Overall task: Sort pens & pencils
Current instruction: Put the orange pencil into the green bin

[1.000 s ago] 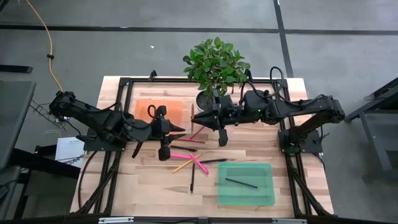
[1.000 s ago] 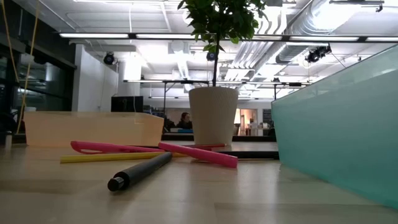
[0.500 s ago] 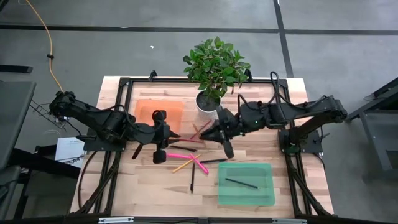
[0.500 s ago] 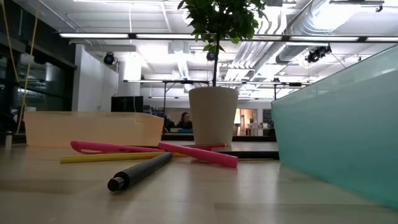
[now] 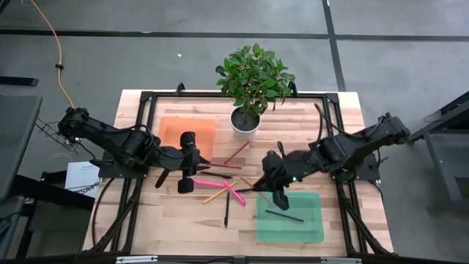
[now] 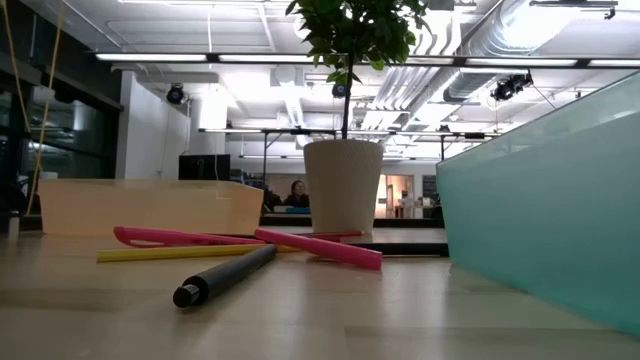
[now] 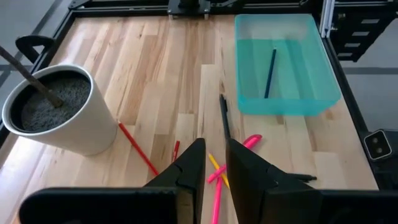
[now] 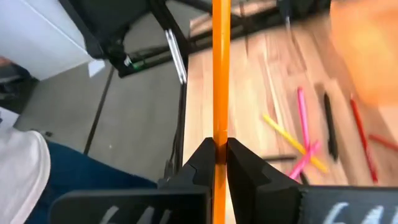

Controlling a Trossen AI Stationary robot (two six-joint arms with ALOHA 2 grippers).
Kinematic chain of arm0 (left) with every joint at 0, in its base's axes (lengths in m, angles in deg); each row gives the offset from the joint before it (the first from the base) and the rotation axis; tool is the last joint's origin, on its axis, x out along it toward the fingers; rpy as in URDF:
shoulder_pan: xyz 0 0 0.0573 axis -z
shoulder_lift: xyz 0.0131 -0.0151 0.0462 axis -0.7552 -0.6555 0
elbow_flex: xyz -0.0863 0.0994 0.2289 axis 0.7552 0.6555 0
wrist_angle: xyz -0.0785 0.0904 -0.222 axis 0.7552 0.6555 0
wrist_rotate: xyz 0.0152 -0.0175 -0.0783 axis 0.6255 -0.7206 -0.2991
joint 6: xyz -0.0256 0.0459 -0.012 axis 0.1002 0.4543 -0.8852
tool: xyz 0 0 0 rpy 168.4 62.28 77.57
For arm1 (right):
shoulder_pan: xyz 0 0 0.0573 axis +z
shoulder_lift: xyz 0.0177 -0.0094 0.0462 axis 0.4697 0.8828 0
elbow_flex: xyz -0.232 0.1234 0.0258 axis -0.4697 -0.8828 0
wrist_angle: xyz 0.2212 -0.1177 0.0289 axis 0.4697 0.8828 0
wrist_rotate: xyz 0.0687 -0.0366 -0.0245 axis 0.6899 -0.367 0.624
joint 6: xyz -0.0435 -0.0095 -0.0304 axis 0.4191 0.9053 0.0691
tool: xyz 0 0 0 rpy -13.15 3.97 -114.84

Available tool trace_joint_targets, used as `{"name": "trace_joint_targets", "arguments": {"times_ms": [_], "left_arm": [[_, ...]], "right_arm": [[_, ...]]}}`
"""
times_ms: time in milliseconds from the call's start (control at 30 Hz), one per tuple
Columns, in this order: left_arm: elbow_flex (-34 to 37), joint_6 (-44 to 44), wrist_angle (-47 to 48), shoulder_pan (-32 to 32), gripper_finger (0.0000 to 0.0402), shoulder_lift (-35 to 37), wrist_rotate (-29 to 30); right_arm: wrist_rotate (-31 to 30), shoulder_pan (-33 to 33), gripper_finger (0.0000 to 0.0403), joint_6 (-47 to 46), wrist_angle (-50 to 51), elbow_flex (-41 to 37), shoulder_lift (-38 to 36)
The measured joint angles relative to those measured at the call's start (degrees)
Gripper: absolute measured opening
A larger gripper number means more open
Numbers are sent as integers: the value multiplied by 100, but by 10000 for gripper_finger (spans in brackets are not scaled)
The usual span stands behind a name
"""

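Note:
I can see the orange pencil [image 8: 221,74] clear of the pile and the green tray [image 5: 290,224] open, so my right gripper should continue over it, lower and release inside.
Pink pens [image 5: 212,182] [image 5: 236,192], a black pen [image 5: 226,211], a yellow pencil [image 5: 216,194] and a red pencil [image 5: 236,154] lie flat on the wooden table. My right gripper [image 5: 262,183] hangs above them, by the green tray's [image 5: 311,220] far left corner, shut on an orange pencil [image 8: 220,74]. One dark stick [image 5: 284,215] lies in that tray. My left gripper [image 5: 204,165] hovers just left of the pile, tilted down. Its fingers [image 7: 211,168] stand a narrow gap apart with nothing between them. No gripper shows in the low view. My right gripper pinches the orange pencil's shaft [image 8: 219,140] between its two fingertips. The pencil sticks out straight past the fingers on both sides. It is lifted clear of the table, with the gripper slanting downward.
A potted plant in a white pot [image 5: 245,121] stands at the table's far middle. An orange tray [image 5: 187,132] sits at the far left. A person's blue trouser leg [image 8: 68,180] shows beyond the table's edge. Bare wood lies along the near left.
My right gripper has swung from beside the plant pot toward the near edge and the green tray, sinking, tipping down and rolling, with the orange pencil still pinched. My left gripper has tipped further downward in place.

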Motion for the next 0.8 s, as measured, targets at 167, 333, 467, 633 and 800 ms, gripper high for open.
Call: {"name": "trace_joint_targets", "arguments": {"times_ms": [167,333,467,633,800], "left_arm": [[0,2,-5,0,51,0,-16],[0,5,-14,0,51,0,-62],[0,94,-13,0,51,0,-182],[0,139,-13,0,51,0,-240],[0,153,-13,0,51,0,-267]], "right_arm": [[-199,388,9,-424,359,0,273],[-232,687,9,-752,838,-4,722],[-221,915,9,-1001,1236,-4,1052],[-219,1161,9,-1320,1631,-7,1235],[-228,1374,9,-1731,1912,-191,1270]]}}
